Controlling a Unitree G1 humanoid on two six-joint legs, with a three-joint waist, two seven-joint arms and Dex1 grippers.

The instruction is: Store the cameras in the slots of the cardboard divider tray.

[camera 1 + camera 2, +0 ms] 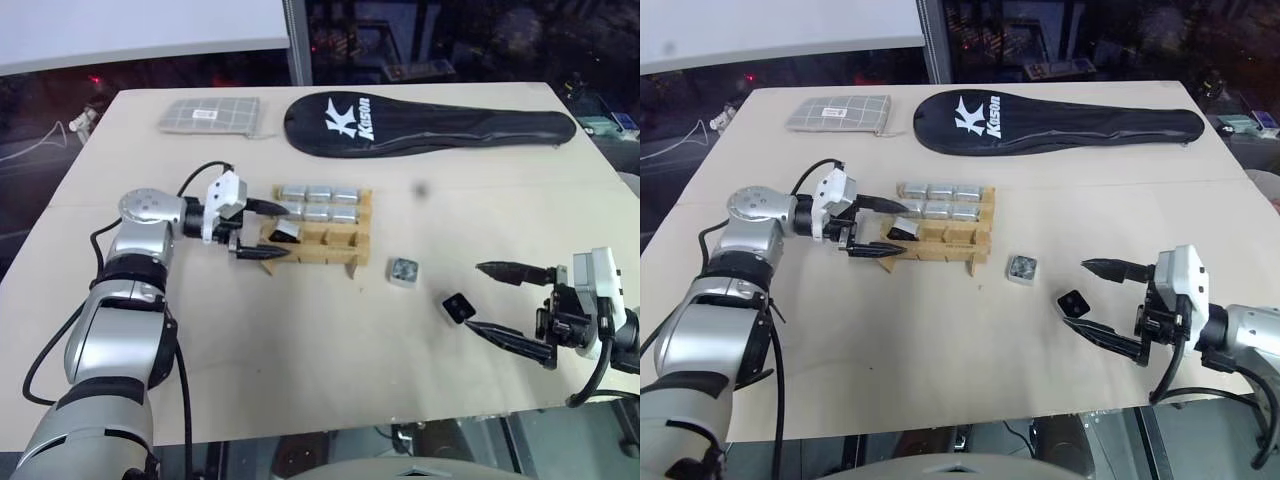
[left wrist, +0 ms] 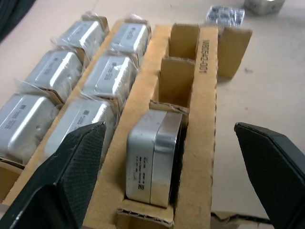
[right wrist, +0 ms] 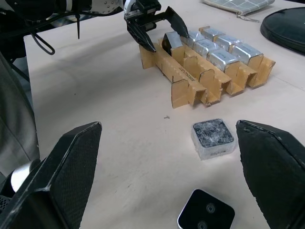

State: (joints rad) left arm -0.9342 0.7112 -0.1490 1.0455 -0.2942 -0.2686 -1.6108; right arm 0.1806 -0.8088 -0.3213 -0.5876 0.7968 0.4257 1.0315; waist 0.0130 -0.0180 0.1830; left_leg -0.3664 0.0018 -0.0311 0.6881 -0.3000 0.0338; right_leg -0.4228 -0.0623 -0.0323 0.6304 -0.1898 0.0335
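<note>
I should back my left gripper off and bring my right gripper over the open slots (image 1: 335,239) to straighten the silver-cased camera (image 1: 286,231), which stands tilted in its slot.
The cardboard divider tray (image 1: 335,262) lies mid-table, its two far rows filled with several silvery cameras in clear wrap (image 1: 318,201). One silver-cased camera (image 2: 152,162) stands tilted in the leftmost slot of the near row. My left gripper (image 1: 285,231) is open, with a finger on each side of that camera and clear of it. A grey camera (image 1: 404,270) rests on the table right of the tray. A black-faced camera (image 1: 458,307) lies further right. My right gripper (image 1: 475,296) is open just beside it, holding nothing.
A black racket cover (image 1: 430,122) lies across the far side of the table. A grey checked pouch (image 1: 210,114) sits at the far left. The other near-row slots (image 2: 178,81) stand open. The table's front edge runs close under my right gripper.
</note>
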